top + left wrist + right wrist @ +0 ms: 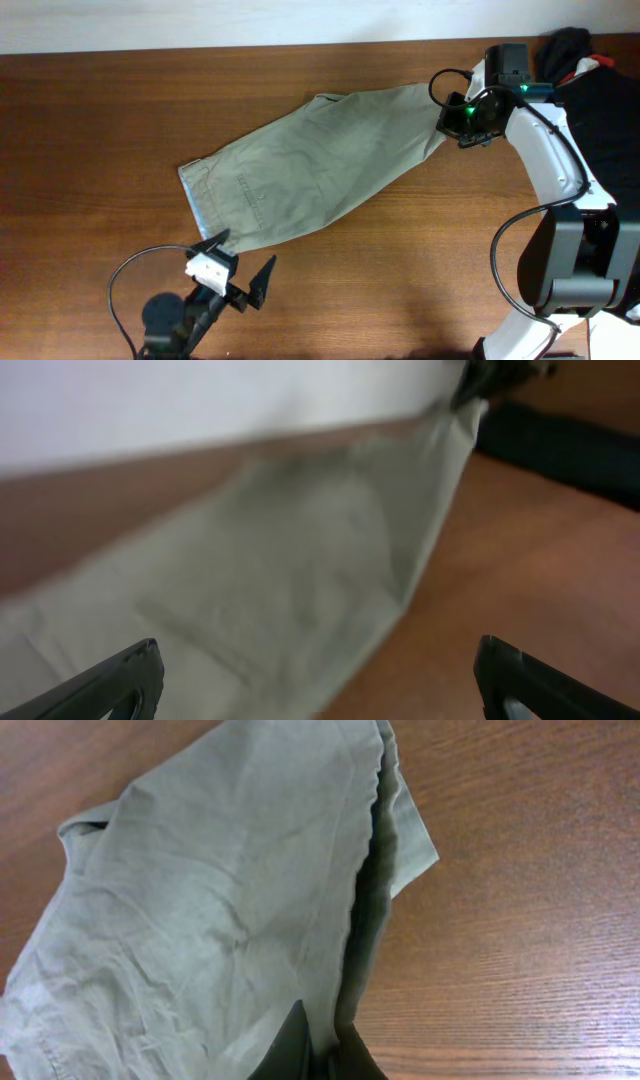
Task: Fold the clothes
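Next, my left gripper pinches the waistband corner [236, 245], which lies loose, before both grippers lift the shorts, because my right gripper holds only the shorts' leg end [432, 128].
The light khaki shorts [310, 165] lie stretched diagonally across the wooden table, waistband at the lower left, leg end at the upper right. My right gripper [447, 120] is shut on the leg end of the shorts [240, 890]; its fingers [322, 1045] pinch the fabric edge. My left gripper [240, 262] is open and empty just in front of the waistband corner. In the left wrist view the shorts [270, 570] lie blurred ahead between the wide-apart fingers [318, 680].
A black garment [600, 90] lies at the far right beside the right arm; it also shows in the left wrist view [560, 450]. The table's [90, 130] back edge meets a white wall.
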`<state>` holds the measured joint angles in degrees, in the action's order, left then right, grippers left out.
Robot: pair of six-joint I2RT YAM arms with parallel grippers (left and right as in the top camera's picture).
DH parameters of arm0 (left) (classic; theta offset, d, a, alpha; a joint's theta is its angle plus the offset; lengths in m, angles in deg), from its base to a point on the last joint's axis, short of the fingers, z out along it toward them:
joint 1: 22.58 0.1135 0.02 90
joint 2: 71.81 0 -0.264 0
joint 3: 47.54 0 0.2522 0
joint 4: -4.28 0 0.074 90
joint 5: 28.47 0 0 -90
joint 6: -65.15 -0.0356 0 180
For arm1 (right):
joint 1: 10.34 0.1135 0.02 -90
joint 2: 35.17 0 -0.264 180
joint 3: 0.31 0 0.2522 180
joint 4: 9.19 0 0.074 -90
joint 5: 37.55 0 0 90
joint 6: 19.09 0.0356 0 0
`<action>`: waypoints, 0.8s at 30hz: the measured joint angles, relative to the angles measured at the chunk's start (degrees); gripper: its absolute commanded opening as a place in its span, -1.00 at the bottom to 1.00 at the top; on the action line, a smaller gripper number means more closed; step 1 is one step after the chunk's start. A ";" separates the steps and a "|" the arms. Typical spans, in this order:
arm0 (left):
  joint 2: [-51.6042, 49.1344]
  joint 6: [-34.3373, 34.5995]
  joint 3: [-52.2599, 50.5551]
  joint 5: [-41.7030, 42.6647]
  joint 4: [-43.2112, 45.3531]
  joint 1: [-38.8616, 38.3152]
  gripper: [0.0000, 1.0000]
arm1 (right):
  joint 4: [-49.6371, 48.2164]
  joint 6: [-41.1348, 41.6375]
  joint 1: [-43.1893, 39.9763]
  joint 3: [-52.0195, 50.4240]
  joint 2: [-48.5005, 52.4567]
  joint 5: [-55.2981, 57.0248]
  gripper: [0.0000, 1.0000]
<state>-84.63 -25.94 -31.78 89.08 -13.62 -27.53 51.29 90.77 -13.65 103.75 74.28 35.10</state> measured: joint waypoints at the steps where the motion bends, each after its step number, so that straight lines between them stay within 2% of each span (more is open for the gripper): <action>1: -3.08 0.37 0.83 0.26 -0.46 -0.02 0.98 | -0.09 0.33 -0.09 0.00 0.00 0.11 -0.92; 3: -14.80 0.94 7.65 0.57 -0.83 -0.11 0.98 | 0.09 0.90 -0.20 0.00 -0.04 0.28 -0.92; 6: -32.61 1.36 24.28 5.97 -0.55 -0.15 0.98 | 1.05 1.01 -0.31 0.07 -0.20 0.42 -0.93; 7: -35.80 1.36 27.54 8.20 -0.33 -0.15 0.98 | 1.31 1.14 -0.31 0.07 -0.20 0.39 -0.93; 8: -38.71 1.42 30.60 10.49 -1.99 -0.17 0.98 | 1.44 1.14 -0.33 0.07 -0.20 0.39 -0.93; 10: -44.28 1.49 37.62 10.91 -13.16 -0.90 0.98 | 1.46 1.18 -0.35 0.07 -0.20 0.37 -0.92; 12: -49.99 0.50 48.72 3.48 -30.99 -4.42 0.98 | 1.60 1.16 -0.37 0.07 -0.20 0.42 -0.92; 14: -55.15 -0.07 59.43 -6.97 -42.18 -9.68 0.98 | 1.57 1.18 -0.37 0.07 -0.20 0.35 -0.92; 19: -61.96 0.22 62.10 -11.58 -46.95 -12.83 0.98 | 2.10 1.18 -0.37 0.07 -0.20 0.33 -0.92; 23: -72.19 5.99 62.40 -19.85 -49.57 -12.74 0.98 | 2.54 1.18 -0.37 0.07 -0.20 0.33 -0.92; 24: -74.97 8.28 62.40 -22.32 -50.97 -12.48 0.36 | 2.54 1.14 -0.37 0.07 -0.20 0.33 -0.92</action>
<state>-159.60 -17.65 30.62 66.76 -64.59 -40.01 53.82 91.90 -14.02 103.81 74.08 35.43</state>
